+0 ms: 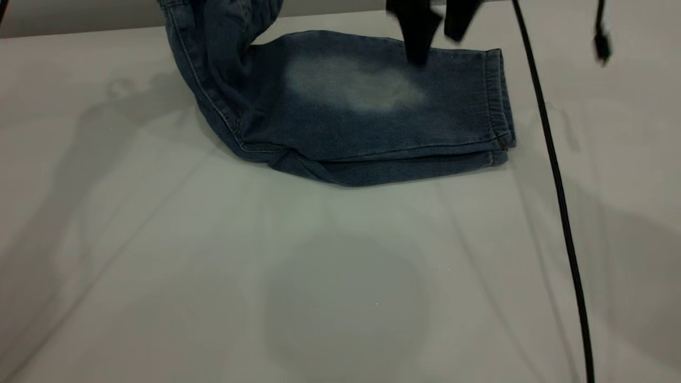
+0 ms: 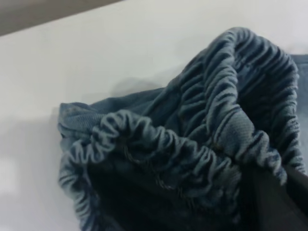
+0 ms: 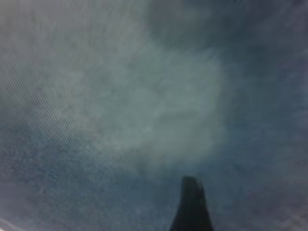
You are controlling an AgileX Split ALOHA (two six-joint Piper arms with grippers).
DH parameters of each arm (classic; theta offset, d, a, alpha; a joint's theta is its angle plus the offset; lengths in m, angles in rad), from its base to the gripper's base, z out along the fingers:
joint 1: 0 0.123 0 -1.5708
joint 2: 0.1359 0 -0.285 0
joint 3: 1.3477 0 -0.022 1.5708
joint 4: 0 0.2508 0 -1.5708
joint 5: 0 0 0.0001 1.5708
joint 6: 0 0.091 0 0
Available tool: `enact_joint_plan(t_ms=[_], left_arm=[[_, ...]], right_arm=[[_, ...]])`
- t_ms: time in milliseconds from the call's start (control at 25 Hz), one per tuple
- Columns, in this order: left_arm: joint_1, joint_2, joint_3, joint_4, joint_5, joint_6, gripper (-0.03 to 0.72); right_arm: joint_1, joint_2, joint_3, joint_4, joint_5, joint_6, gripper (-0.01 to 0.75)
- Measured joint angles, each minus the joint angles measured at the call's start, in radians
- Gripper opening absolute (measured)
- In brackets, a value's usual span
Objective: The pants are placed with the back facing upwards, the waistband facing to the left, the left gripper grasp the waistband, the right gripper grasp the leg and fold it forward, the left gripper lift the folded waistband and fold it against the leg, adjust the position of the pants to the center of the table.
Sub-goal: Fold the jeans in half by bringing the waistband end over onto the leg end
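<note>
Next, I move my right gripper back past the hem before my left gripper folds the waistband over, because my right gripper is hanging over the leg [image 1: 447,89] where the waistband must land.
The blue denim pants [image 1: 367,122] lie folded lengthwise at the far middle of the table [image 1: 159,266]. The leg with its pale faded patch [image 1: 356,85] is on top, its hem [image 1: 497,101] to the right. The waist end [image 1: 213,37] is lifted off the table at the far left and runs out of the exterior view. In the left wrist view the gathered elastic waistband [image 2: 183,149] bunches against a dark finger [image 2: 281,202] of my left gripper, which is shut on it. My right gripper [image 1: 439,50] hangs open just above the leg. One fingertip [image 3: 192,207] shows over the faded patch [image 3: 159,110].
A black cable [image 1: 553,175] runs down the table's right side from the far edge to the near edge. A small dark object [image 1: 602,48] hangs at the far right. Bare tabletop spreads in front of the pants and to their left.
</note>
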Motion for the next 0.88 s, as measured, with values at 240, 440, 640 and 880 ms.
enact_joint_plan(t_ms=[240, 440, 640, 880], left_arm=[[-0.015, 0.001, -0.008, -0.001, 0.019, 0.000, 0.051], [-0.069, 0.001, -0.038, 0.007, 0.019, 0.000, 0.051], [-0.114, 0.001, -0.047, 0.010, 0.013, 0.000, 0.051], [-0.152, 0.001, -0.047, 0.014, 0.008, 0.000, 0.051]], right_arm=[[0.001, 0.091, 0.000, 0.000, -0.009, 0.001, 0.459], [0.001, 0.112, -0.003, 0.019, -0.012, 0.001, 0.459], [0.001, 0.117, -0.040, 0.020, 0.010, 0.000, 0.459], [-0.004, 0.106, -0.197, 0.024, 0.038, -0.002, 0.459]])
